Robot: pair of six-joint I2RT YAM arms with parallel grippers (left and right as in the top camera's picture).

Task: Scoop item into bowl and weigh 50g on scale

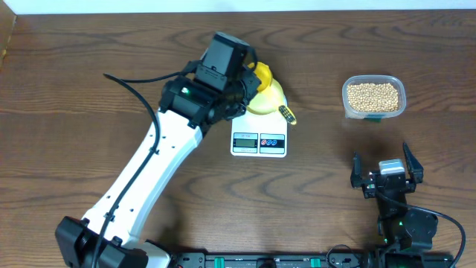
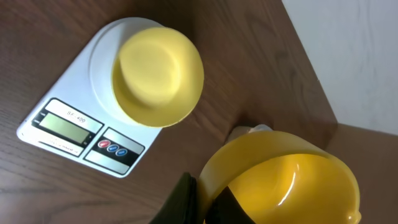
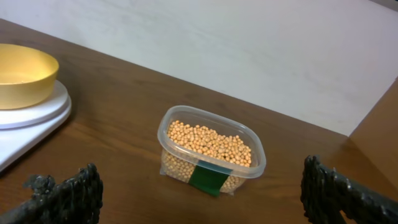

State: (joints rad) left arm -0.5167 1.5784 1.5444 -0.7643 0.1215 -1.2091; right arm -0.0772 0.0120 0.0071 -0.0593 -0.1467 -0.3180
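The robot's left gripper is holding the yellow scoop [image 2: 219, 167] by its rim, far from the tub, so next the right gripper takes hold of the scoop's handle [image 1: 288, 115] before it scoops beans.
The pale-yellow bowl [image 1: 269, 101] [image 2: 158, 78] [image 3: 22, 71] stands empty on the white scale [image 1: 259, 144] [image 2: 62, 124] [image 3: 25, 134]. My left gripper [image 1: 251, 74] [image 2: 208, 199] is shut on the rim of a yellow scoop [image 1: 260, 73] [image 2: 286, 180], just behind the scale. The scoop's cup shows nothing inside. The item, tan beans [image 1: 373, 94] [image 3: 208, 140], fills a clear tub [image 1: 349, 100] [image 3: 255, 158] at the back right. My right gripper [image 1: 381, 158] [image 3: 200, 186] stands open and empty in front of the tub, well apart from it.
The table's back edge [image 3: 186, 78] meets a pale wall a little behind the tub. A green label [image 3: 206, 177] marks the tub's near side. The left arm [image 1: 141, 171] lies diagonally across the left half of the table. A black rail [image 1: 260, 260] runs along the front edge.
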